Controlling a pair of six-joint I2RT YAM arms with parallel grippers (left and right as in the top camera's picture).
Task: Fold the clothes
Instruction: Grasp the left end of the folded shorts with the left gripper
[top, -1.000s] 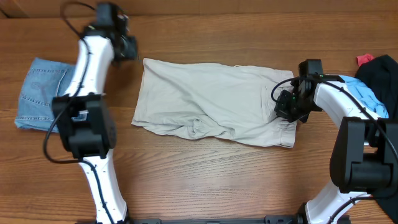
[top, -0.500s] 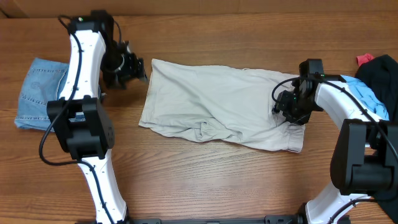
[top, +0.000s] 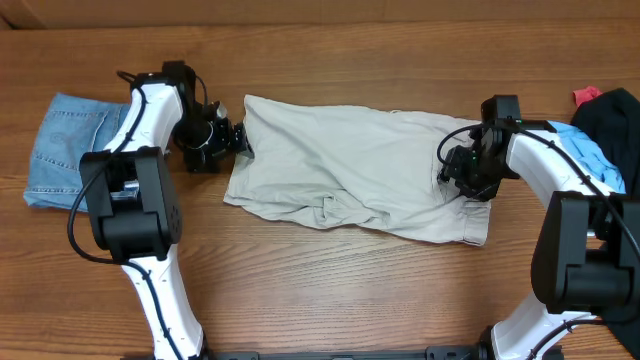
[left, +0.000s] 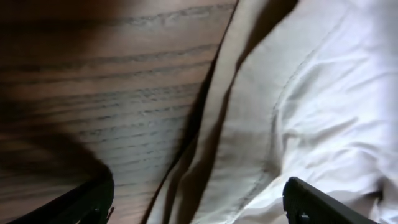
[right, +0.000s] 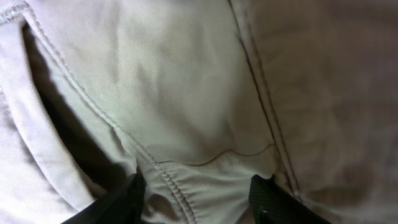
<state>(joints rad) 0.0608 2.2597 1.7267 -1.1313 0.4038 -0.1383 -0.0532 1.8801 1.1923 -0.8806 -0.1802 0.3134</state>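
Observation:
My gripper will bunch the clothes into loose folds when it lifts them, and the layers will follow together, because the clothes' limp, stacked edges lie close together along the hem.
The clothes are large cream shorts lying folded lengthwise across the middle of the wooden table. My left gripper hangs low at their left edge. In the left wrist view the left gripper has its jaws wide apart, straddling the hem of the clothes and bare wood. My right gripper is over the right end of the shorts. In the right wrist view the right gripper is open, its fingers down on the clothes, a stitched seam between them.
Small blue denim shorts lie folded at the far left. A pile of dark and light-blue garments sits at the right edge, with a red scrap beside it.
My left gripper came from the back left down to the shorts' left edge and opened. My right gripper opened where it was. The shorts slid slightly to the right.

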